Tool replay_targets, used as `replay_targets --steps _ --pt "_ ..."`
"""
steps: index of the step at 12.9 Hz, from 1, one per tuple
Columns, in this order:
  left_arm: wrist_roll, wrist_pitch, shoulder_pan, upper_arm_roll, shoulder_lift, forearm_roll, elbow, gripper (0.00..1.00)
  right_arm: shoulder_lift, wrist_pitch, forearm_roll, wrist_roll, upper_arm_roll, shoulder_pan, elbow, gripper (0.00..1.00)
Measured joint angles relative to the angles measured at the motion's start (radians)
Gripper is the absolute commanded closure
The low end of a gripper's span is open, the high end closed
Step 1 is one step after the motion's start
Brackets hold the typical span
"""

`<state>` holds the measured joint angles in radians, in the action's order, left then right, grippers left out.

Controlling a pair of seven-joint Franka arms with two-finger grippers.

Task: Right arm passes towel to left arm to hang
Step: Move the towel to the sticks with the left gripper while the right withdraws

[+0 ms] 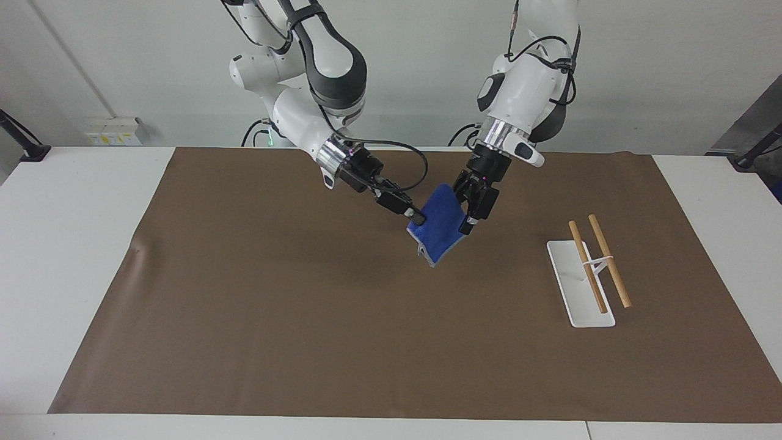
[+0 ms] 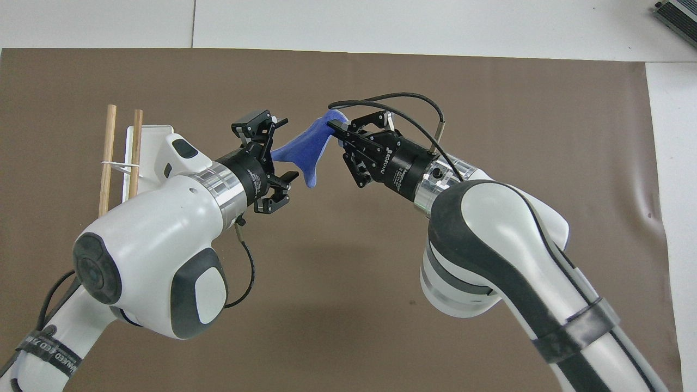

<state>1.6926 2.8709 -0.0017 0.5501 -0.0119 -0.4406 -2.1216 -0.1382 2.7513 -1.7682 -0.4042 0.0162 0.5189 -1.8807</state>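
My gripper will lay the blue towel over the rods, and the towel will open out and hang across them, because the loose corner (image 2: 310,178) hangs down from the gathered part of the blue towel (image 2: 311,144).
The blue towel (image 1: 438,231) hangs in the air over the middle of the brown mat; it also shows in the overhead view (image 2: 303,151). My right gripper (image 1: 416,218) is shut on the towel's corner toward the right arm's end and holds it up (image 2: 333,126). My left gripper (image 1: 464,208) is open, with its fingers on either side of the towel's free edge (image 2: 287,148). I cannot tell whether the fingers touch the cloth.
A white rack base (image 1: 571,287) with two wooden rods (image 1: 608,260) stands on the mat toward the left arm's end; the rods also show in the overhead view (image 2: 108,152). The brown mat (image 1: 275,318) covers most of the white table.
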Motion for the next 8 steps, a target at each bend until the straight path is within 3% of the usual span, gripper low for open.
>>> replay_targets --steps 3,4,8 --pt "0.001 0.001 0.002 -0.002 0.001 0.0 0.001 0.94 0.0 0.0 0.0 0.0 0.0 0.0 0.0 1.0" --pt "0.001 0.001 0.005 -0.002 0.001 0.0 0.002 1.0 0.0 0.0 0.0 0.0 0.0 0.0 0.0 1.0" --pt "-0.02 0.002 0.025 -0.005 0.004 0.0 0.007 1.0 0.0 0.0 0.0 0.0 0.0 0.0 0.0 1.0"
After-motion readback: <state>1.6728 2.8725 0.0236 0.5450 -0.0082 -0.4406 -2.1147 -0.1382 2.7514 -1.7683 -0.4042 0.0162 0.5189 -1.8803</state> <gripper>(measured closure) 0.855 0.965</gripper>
